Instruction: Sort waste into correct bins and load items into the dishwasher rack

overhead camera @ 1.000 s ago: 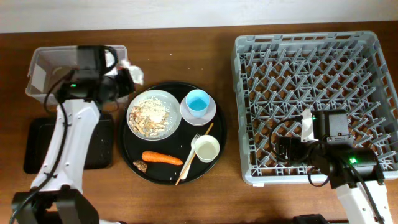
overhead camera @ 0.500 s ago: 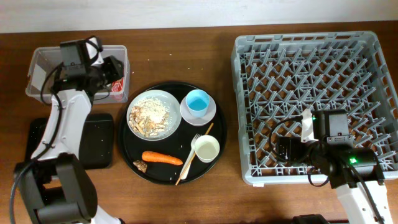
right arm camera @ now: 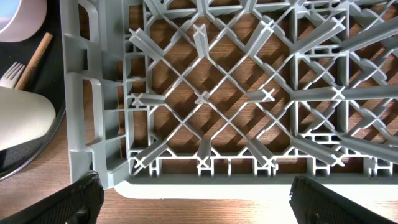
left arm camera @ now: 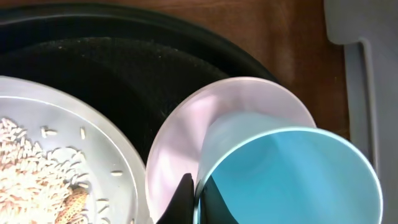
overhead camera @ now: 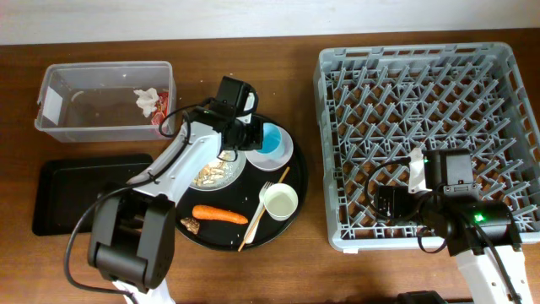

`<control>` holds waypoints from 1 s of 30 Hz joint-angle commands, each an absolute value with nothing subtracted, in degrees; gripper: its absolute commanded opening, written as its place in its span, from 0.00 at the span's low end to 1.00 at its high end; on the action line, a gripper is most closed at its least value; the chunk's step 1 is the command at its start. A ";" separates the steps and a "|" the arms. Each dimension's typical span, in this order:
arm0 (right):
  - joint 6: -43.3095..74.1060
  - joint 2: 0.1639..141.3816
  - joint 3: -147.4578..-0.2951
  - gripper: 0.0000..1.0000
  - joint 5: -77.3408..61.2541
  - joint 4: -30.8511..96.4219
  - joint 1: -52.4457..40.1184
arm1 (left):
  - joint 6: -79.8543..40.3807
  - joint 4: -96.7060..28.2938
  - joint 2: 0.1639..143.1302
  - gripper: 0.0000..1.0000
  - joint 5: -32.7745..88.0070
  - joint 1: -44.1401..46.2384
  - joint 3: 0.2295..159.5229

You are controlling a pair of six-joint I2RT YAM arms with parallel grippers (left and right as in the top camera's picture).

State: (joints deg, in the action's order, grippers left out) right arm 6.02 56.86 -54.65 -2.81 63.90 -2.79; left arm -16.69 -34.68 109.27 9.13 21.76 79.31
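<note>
The grey rack's far corner is too far away for my left gripper to reach, so my right gripper should take the light-blue cup [overhead camera: 272,138] from my left gripper and put it there with its opening down.
My left gripper [overhead camera: 253,135] [left arm camera: 194,200] is shut on the rim of the light-blue cup [overhead camera: 270,139] [left arm camera: 292,174], one finger inside and one outside. The cup stands in a small pale pink bowl [overhead camera: 285,155] [left arm camera: 180,143]. Beside it is the white bowl of rice and scraps [overhead camera: 202,173] [left arm camera: 56,168]. The carrot [overhead camera: 219,214], pale cup [overhead camera: 279,203], white fork [overhead camera: 257,211] and wooden stick [overhead camera: 279,178] lie on the round black tray [overhead camera: 181,241]. The tissue [overhead camera: 146,100] and red wrapper [overhead camera: 159,119] lie in the clear tub [overhead camera: 84,128]. My right gripper [overhead camera: 392,203] [right arm camera: 199,199] is open and empty over the front-left edge of the grey rack [overhead camera: 422,52] [right arm camera: 81,93].
The shallow black rectangular tray [overhead camera: 76,194] lies in front of the tub at the left. A brown food scrap [overhead camera: 190,225] sits by the carrot. The rack fills the right side, and its pegs hold nothing.
My left arm has swung from the clear tub to the right, over the round tray, and closed on the blue cup's rim. The tissue and wrapper lie in the tub. The right arm has not moved.
</note>
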 commanded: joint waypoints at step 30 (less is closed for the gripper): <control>-14.59 70.87 -56.25 0.58 -79.99 34.85 0.71 | -11.53 -39.90 96.77 0.00 69.21 21.98 83.29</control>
State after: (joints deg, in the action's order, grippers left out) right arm -14.83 70.57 -55.57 -78.96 35.05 1.08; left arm -11.60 -40.03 96.18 68.93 21.58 83.44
